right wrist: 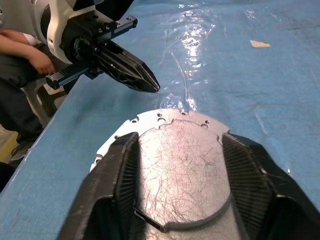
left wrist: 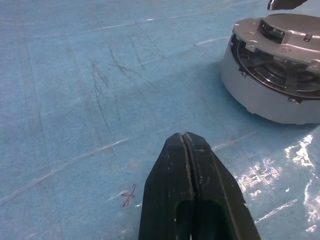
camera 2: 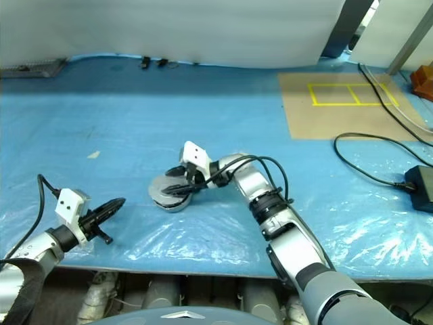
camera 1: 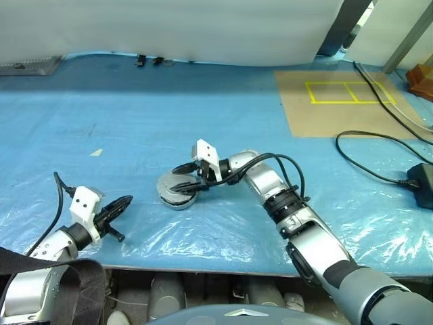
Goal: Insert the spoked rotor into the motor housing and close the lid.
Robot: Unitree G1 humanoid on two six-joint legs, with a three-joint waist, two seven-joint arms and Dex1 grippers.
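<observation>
The lid [camera 1: 173, 181] has a dark gap [camera 1: 178, 202] between it and the motor housing; the lid will go down only part of the way when I first push down, and I will need to grip it again to seat it.
The motor housing [camera 1: 174, 200], a round silver cup, stands on the blue sheet at the middle of the table. The lid [right wrist: 180, 165] lies on top of it with its plain grey face up; in the left wrist view the lid [left wrist: 295, 40] sits slightly raised, leaving a dark gap above the housing wall [left wrist: 260, 100]. The spoked rotor shows through the gap. My right gripper [camera 1: 179, 180] is open, one finger [right wrist: 115, 170] on each side of the lid. My left gripper [camera 1: 128, 200] is shut and empty, to the left of the housing near the table's front edge.
A brown board with yellow tape squares [camera 1: 338, 101] lies at the back right, with a black cable [camera 1: 365, 162] and a black adapter [camera 1: 423, 179] on the right. A paper scrap [camera 1: 96, 152] lies at the left. A person's arm [right wrist: 30, 55] shows beyond the table's edge.
</observation>
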